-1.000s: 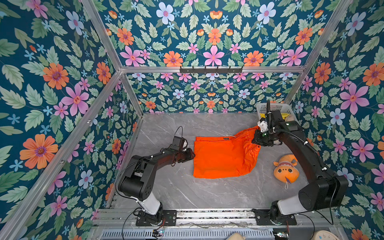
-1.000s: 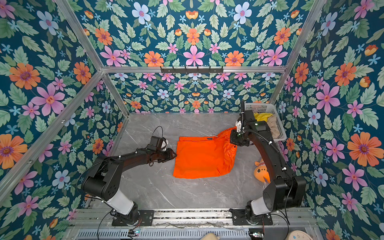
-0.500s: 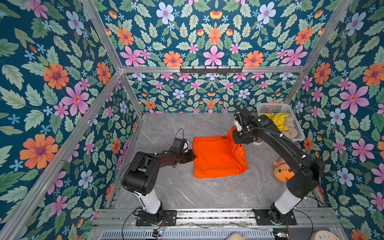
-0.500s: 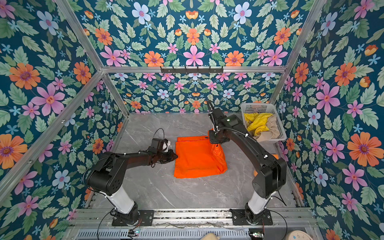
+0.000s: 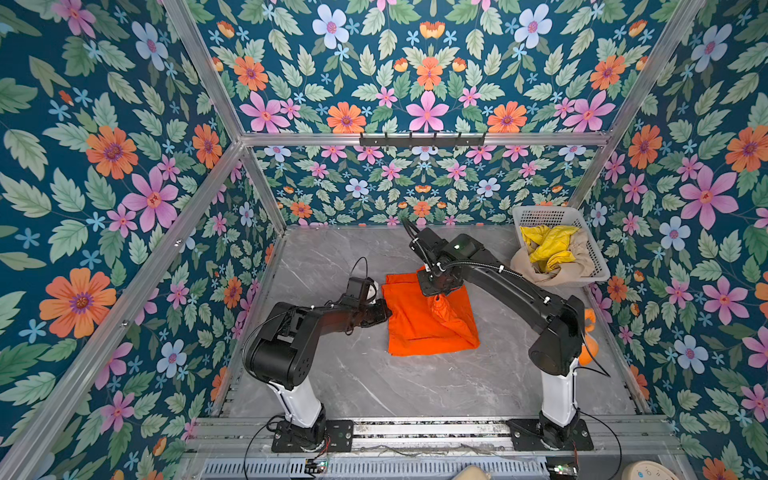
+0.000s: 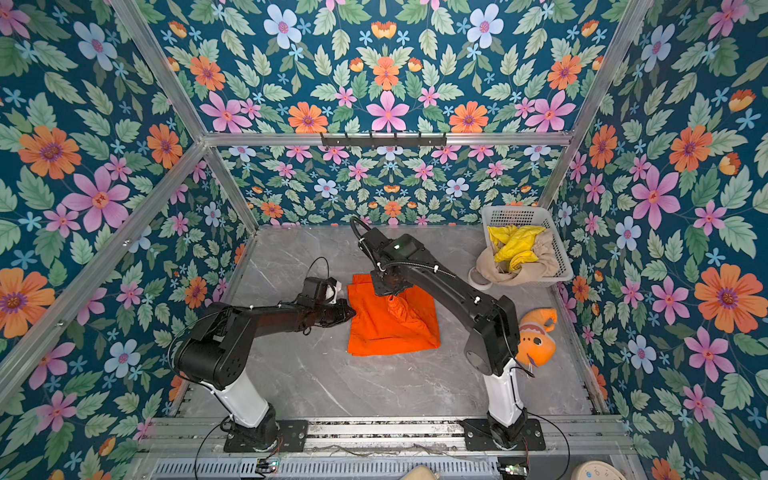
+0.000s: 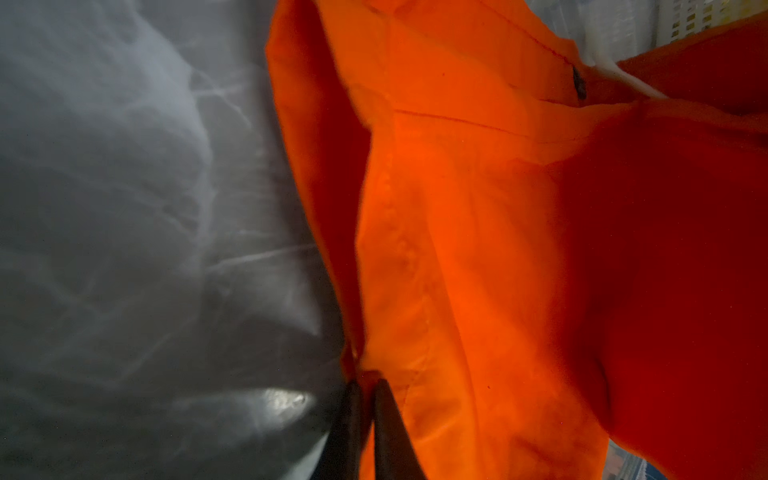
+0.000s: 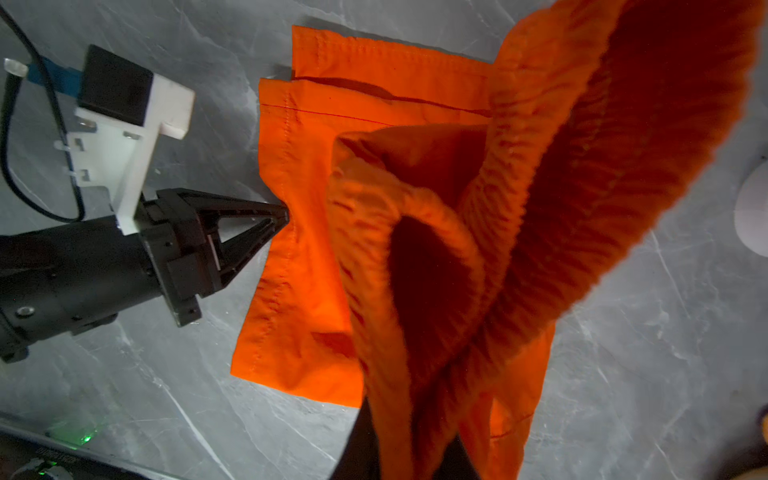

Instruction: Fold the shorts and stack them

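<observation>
The gathered waistband (image 5: 438, 305) is bunched up over the middle of the shorts, so my right gripper should pull it back toward the basket (image 5: 556, 246) once my left gripper has let go of the hem of the shorts.
The orange shorts (image 5: 419, 332) (image 6: 374, 332) lie on the grey table in both top views, with one side raised. My right gripper (image 5: 437, 294) (image 6: 392, 297) hangs above their middle, shut on the gathered elastic waistband (image 8: 415, 291), which drapes down from its fingers (image 8: 361, 449). My left gripper (image 5: 385, 311) (image 6: 350, 311) (image 8: 283, 216) lies low at the shorts' left edge. Its jaws are pinched on the hem (image 7: 365, 386). The yellow shorts (image 5: 548, 245) and the beige shorts (image 5: 536, 270) sit bunched in the basket.
A white mesh basket (image 5: 544, 214) (image 6: 515, 216) stands at the back right. An orange plush fish (image 6: 534, 336) lies by the right arm's base. A white round object (image 6: 478, 282) sits beside the basket. Floral walls close in three sides.
My right gripper has carried the waistband leftward from near the basket to above the shorts' middle, doubling them over. My left gripper has closed on the left hem.
</observation>
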{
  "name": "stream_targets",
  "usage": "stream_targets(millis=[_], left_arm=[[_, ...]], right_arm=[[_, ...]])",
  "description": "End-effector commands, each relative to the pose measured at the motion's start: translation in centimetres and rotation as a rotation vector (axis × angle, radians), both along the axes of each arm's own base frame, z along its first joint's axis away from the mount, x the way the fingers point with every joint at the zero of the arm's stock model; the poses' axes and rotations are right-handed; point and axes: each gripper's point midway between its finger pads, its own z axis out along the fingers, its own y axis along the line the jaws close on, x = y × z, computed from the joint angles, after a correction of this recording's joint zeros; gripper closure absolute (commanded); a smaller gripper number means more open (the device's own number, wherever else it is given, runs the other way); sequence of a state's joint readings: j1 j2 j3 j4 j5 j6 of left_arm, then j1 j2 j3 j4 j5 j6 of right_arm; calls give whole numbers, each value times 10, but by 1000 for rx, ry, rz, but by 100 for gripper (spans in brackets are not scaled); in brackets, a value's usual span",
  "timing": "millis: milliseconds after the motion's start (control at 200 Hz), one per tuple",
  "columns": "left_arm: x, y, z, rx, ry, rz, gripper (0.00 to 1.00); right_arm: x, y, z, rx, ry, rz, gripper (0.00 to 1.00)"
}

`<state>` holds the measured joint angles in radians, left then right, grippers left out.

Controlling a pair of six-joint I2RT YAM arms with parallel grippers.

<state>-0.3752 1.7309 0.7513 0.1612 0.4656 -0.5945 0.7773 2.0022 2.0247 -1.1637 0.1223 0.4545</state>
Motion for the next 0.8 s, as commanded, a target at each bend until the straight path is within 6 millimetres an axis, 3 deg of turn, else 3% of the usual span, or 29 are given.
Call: stream_targets(millis=[0,125,250,335,430,585,710,795], left_arm=[[-14,12,-19,74,72,11,88],[-13,13,-17,82,72,11,88],[-15,18,-14,107,67,13,88],[-18,20,-11,127,67,7,87],[-21,26,-4,151,68,8,79],[-19,35,34,183,4,34,65],[-13,34,71,158,-78,46,64],[-10,24,84,105,-104,25,68]], right_arm=[[-4,9,-6,-1,26,-31,91],[-7,31,-16,16,39,-9,91],[-8,39,-28,4,59,-3,91],[-6,35,-33,-23,53,-20,91],[-3,28,-30,-31,38,-34,91],[-2,21,-17,6,7,-51,91],[-1,18,-11,34,-6,-59,91],[0,17,-6,43,-17,-60,91]])
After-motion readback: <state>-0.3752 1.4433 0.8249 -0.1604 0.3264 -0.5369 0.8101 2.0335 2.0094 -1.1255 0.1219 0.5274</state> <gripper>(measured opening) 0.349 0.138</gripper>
